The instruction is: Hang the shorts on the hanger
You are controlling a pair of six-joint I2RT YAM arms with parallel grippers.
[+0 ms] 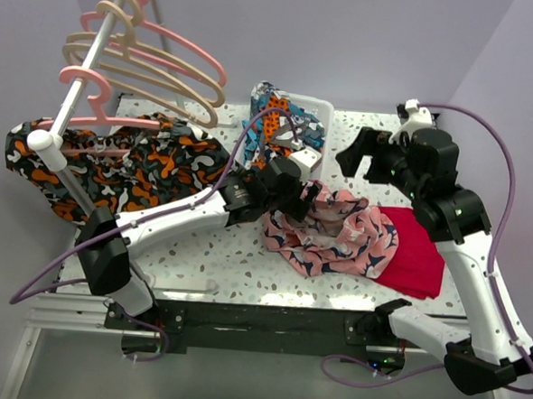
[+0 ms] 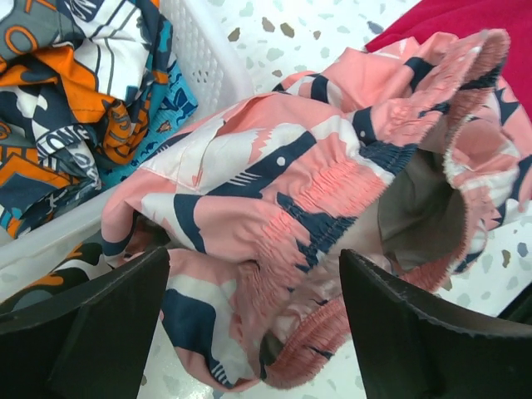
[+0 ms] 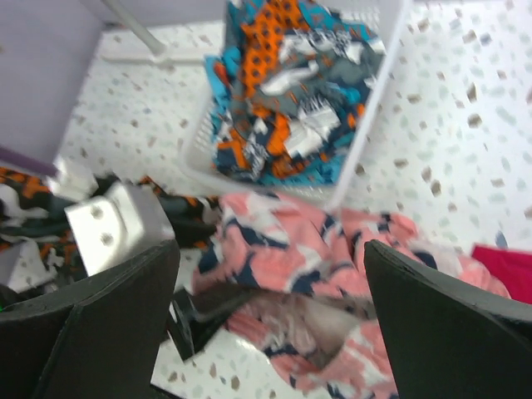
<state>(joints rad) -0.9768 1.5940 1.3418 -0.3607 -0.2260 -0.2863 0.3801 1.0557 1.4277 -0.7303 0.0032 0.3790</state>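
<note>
The robot's left gripper at the shorts' waistband (image 2: 320,204) is in the way between the right gripper and the beige hanger (image 1: 199,119), so next the left gripper moves back before the right gripper takes the hanger.
The salmon-pink shorts (image 1: 332,231) with a navy and white print lie crumpled on the table at centre right. They fill the left wrist view (image 2: 274,191), elastic waistband open, and show in the right wrist view (image 3: 291,258). My left gripper (image 1: 307,197) is open at the shorts' left edge, its jaws standing either side of the bunched waistband (image 2: 253,278) without closing on it. My right gripper (image 1: 360,155) is open and empty, held above the table behind the shorts (image 3: 270,266). Several beige hangers hang on the rack at the back left.
A white basket (image 1: 317,105) of patterned clothes stands just behind the shorts. A plain red cloth (image 1: 417,249) lies to their right, partly under them. A black-orange-white garment (image 1: 133,160) hangs from the rack bar (image 1: 86,66) among pink hangers (image 1: 181,45).
</note>
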